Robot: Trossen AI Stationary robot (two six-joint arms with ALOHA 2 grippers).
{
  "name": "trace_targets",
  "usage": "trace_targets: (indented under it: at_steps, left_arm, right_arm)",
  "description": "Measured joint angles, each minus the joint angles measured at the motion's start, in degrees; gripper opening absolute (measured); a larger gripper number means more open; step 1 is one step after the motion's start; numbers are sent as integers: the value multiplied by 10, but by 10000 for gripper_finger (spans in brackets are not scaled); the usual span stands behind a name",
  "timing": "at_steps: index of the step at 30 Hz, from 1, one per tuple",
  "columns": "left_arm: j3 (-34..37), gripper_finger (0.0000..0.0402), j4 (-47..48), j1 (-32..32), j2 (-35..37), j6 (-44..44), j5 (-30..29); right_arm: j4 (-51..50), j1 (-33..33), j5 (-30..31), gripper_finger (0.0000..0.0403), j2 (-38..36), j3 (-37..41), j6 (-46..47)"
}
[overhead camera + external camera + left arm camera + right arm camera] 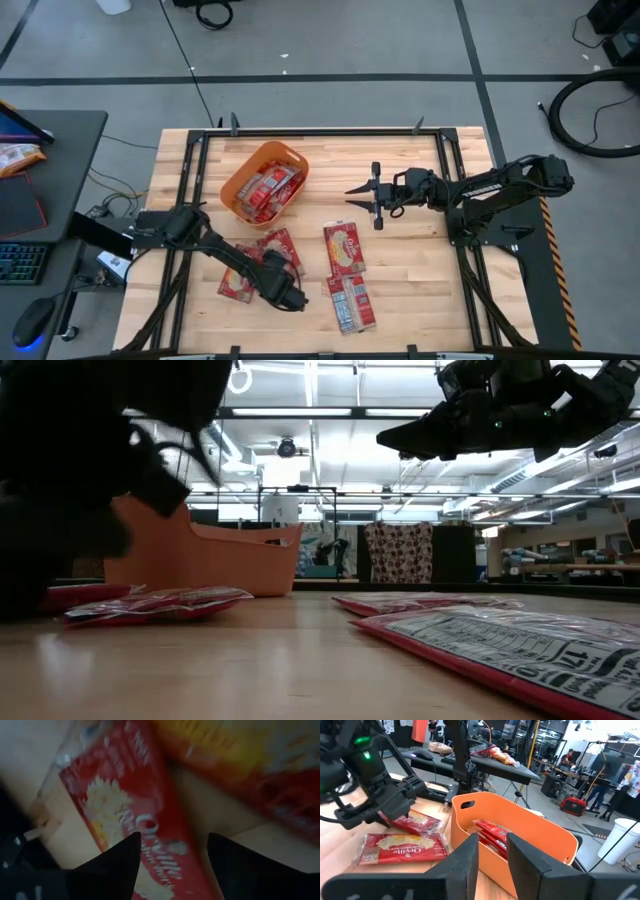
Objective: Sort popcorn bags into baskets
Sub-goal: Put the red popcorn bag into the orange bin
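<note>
The bag's long edge runs between my left gripper's open fingers. So the red bag (236, 286) should hang unfolded from that edge when I lift it.
The orange basket (229, 190) stands toward the table's far left and holds several red popcorn bags (266, 190). Several more bags lie flat on the table: two (343, 247) (352, 305) in the middle and two (283, 243) (232, 284) partly under my left arm. My left gripper (290, 298) is open and low near the near edge. In its wrist view a red bag (150, 820) runs between the fingers (172, 855). My right gripper (350, 190) hangs in the air to the right of the basket, pointing at it. Its fingers (492, 847) are open by a narrow gap and hold nothing. My left gripper's open fingers (120, 862) stand on either side of a red bag's long edge, coming from above. The view is blurred, and I cannot tell whether they touch the bag.
Bare wood lies to the right of the bags and along the table's far right. Black frame rails run along the table's edges. A desk with a keyboard and a mouse stands off the table's left side. My right wrist view shows my left arm (380, 800) low over a bag (402, 849).
</note>
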State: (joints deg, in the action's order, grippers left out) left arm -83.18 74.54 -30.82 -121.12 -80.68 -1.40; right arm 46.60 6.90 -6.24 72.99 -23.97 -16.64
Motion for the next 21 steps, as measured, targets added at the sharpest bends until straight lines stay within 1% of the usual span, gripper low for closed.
trace_targets:
  at_steps: [4,7,10,14,15,21]
  left_arm:
    - [29,206,-5,-5,1,12,41]
    - [34,171,-15,-5,1,18,48]
    - [34,117,-21,-6,1,18,48]
    - [35,28,-19,-9,0,25,48]
    - [35,16,-18,-10,0,31,48]
    - [16,8,25,-8,5,87,59]
  right_arm:
    - [0,0,0,105,0,0,-3]
    - [0,0,0,105,0,0,-4]
    - [0,0,0,105,0,0,-4]
    - [0,0,-7,105,0,0,0]
    - [0,-1,-10,105,0,0,0]
    - [0,-1,-11,105,0,0,-6]
